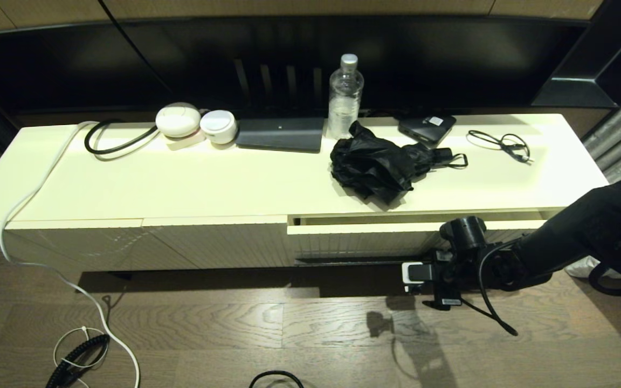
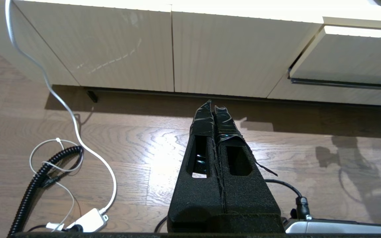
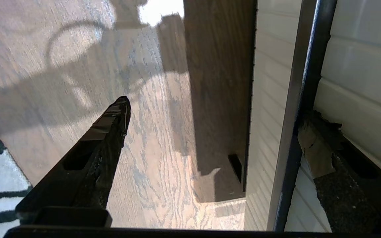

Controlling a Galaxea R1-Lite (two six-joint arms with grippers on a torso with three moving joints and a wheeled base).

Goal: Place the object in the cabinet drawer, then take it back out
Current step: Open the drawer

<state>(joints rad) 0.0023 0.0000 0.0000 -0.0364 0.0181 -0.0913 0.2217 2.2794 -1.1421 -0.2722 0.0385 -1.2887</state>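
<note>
The cabinet drawer [image 1: 366, 241] will come out empty when I pull it, because the narrow gap [image 1: 379, 219] behind the drawer's front shows only a plain pale side.
The object, a crumpled black compact umbrella [image 1: 375, 167], lies on the cabinet top just behind the cabinet drawer [image 1: 364, 237], its handle and wrist loop pointing right. The drawer stands pulled out a little, also showing in the left wrist view [image 2: 349, 56]. My right arm [image 1: 558, 242] reaches to the drawer's lower edge. My right gripper [image 3: 215, 109] is open: one finger [image 3: 107, 138] hangs over the floor, the other finger [image 3: 326, 158] sits in the dark handle slot [image 3: 298, 99] under the drawer front. My left gripper [image 2: 212, 107] is shut, empty, high above the floor facing the cabinet.
On the cabinet top stand a water bottle [image 1: 345, 97], a long dark box [image 1: 281, 133], a flat black box with a sticker [image 1: 426, 128], a thin cable coil [image 1: 502, 143] and two white round devices [image 1: 178, 119]. A white cable [image 1: 46, 258] trails down onto the wood floor.
</note>
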